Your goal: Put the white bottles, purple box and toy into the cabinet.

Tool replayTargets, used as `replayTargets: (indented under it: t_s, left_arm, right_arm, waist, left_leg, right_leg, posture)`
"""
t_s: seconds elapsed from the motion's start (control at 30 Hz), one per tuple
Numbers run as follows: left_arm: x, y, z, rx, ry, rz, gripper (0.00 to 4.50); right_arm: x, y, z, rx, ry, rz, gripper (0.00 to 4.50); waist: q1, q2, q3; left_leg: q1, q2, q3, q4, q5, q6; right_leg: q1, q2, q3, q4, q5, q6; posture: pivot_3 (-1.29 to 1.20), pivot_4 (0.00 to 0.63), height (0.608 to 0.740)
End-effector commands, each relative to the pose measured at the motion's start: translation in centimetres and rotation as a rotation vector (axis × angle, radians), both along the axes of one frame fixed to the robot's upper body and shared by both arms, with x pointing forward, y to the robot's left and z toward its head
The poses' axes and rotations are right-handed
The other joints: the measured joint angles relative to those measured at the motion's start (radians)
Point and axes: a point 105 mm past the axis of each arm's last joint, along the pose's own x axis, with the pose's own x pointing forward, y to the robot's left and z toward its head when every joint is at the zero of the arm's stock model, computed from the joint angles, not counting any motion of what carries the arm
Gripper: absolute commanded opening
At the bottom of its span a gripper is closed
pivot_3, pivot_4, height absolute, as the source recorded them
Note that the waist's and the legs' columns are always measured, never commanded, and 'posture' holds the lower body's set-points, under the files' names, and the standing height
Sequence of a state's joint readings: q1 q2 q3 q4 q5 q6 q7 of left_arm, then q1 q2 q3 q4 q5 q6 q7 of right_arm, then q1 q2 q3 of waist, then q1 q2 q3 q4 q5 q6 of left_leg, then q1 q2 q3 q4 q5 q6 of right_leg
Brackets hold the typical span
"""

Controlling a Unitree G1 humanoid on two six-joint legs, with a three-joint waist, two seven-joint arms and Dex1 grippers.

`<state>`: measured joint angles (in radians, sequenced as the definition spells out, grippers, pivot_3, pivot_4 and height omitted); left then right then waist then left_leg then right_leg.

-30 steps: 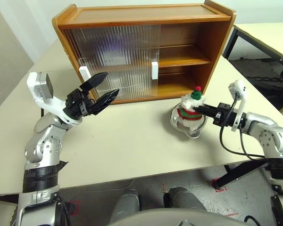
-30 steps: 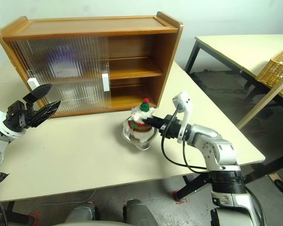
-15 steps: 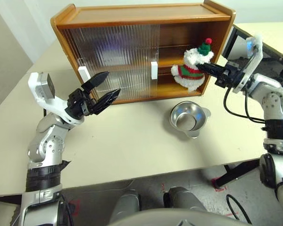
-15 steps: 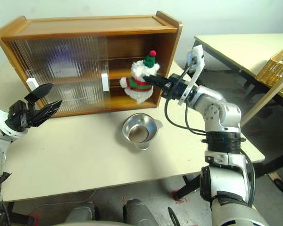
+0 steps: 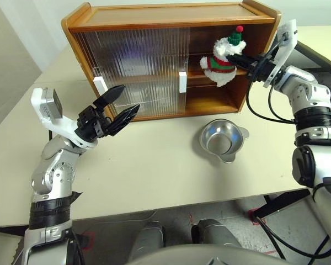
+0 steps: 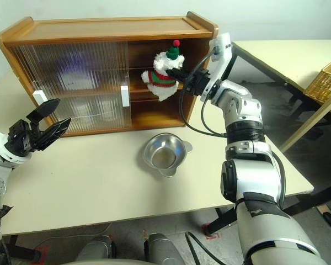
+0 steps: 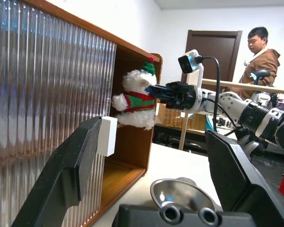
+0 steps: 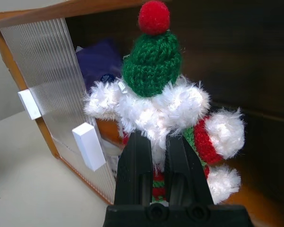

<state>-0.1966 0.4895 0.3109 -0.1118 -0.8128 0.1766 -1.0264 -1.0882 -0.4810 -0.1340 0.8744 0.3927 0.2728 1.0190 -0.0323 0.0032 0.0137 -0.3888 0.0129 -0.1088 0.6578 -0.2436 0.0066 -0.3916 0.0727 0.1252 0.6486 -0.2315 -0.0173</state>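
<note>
The toy (image 5: 220,64) is hanging upright in front of the open upper shelf (image 5: 195,69), clear of the ribbed door, so the robot's right gripper should carry on going inward until it can let go of the toy there.
The toy (image 5: 222,57), a fluffy white plush with a red-and-green band and a green hat, hangs at the open right side of the cabinet (image 5: 154,16), level with its upper shelf. My right gripper (image 5: 241,57) is shut on it from behind, fingers (image 8: 137,161) pressed into the fur. The purple box (image 8: 102,59) lies on the upper shelf behind the ribbed sliding door. The white bottles are hidden. My left gripper (image 5: 131,97) stands open and empty above the table, in front of the cabinet's left doors.
An empty silver bowl (image 5: 222,139) sits on the table in front of the cabinet's open side. White block handles (image 5: 182,81) stick out from the doors. A second table with a wicker basket (image 6: 325,83) stands to the right. A person (image 7: 258,52) stands beyond.
My right gripper has lifted the toy out of the silver bowl and carried it up and forward to the cabinet's open right side. The left arm has stayed still.
</note>
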Motion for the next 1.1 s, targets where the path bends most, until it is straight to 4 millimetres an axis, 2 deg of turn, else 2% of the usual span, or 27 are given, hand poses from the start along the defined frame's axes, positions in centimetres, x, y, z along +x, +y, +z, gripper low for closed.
replayTargets:
  t_s: [0.03, 0.53, 0.8, 1.1]
  left_arm:
    - [-0.3, 0.0, 0.0, 0.007, -0.009, 0.017, 4.5]
    - [-0.7, 0.0, -0.1, -0.005, -0.007, 0.037, 4.5]
    - [-0.8, 0.0, 0.0, -0.004, -0.007, 0.043, 4.5]
    - [-0.8, -0.1, -0.1, -0.01, -0.004, 0.039, 4.5]
  right_arm:
    - [0.9, 0.8, 0.0, -0.04, 0.001, -0.017, 0.04]
    - [3.1, 2.1, 0.1, -0.094, -0.06, -0.18, 0.04]
    - [3.7, 2.4, 0.0, -0.108, -0.077, -0.248, 0.03]
    - [3.6, 2.3, 0.1, -0.101, -0.083, -0.238, 3.19]
  waist:
    - [0.002, 0.0, 0.0]
    - [0.006, 0.0, 0.0]
    - [0.012, 0.0, 0.0]
    - [0.015, 0.0, 0.0]
  left_leg:
    - [0.0, 0.0, 0.0, 0.0, 0.0, 0.0]
    - [0.001, 0.004, 0.0, 0.0, 0.0, 0.0]
    - [0.0, 0.005, 0.0, 0.0, -0.001, -0.001]
    - [-0.002, 0.005, 0.0, 0.0, -0.002, -0.004]
  right_leg:
    - [0.0, 0.0, 0.0, 0.0, 0.0, 0.0]
    - [0.0, 0.0, 0.0, 0.0, 0.002, -0.004]
    - [-0.001, 0.0, 0.0, 0.0, 0.002, -0.004]
    - [-0.003, 0.0, -0.001, 0.0, 0.0, -0.006]
  posture:
    - [0.0, 0.0, 0.74]
    - [0.03, 0.006, 0.74]
    - [0.04, 0.007, 0.74]
    - [0.03, 0.004, 0.74]
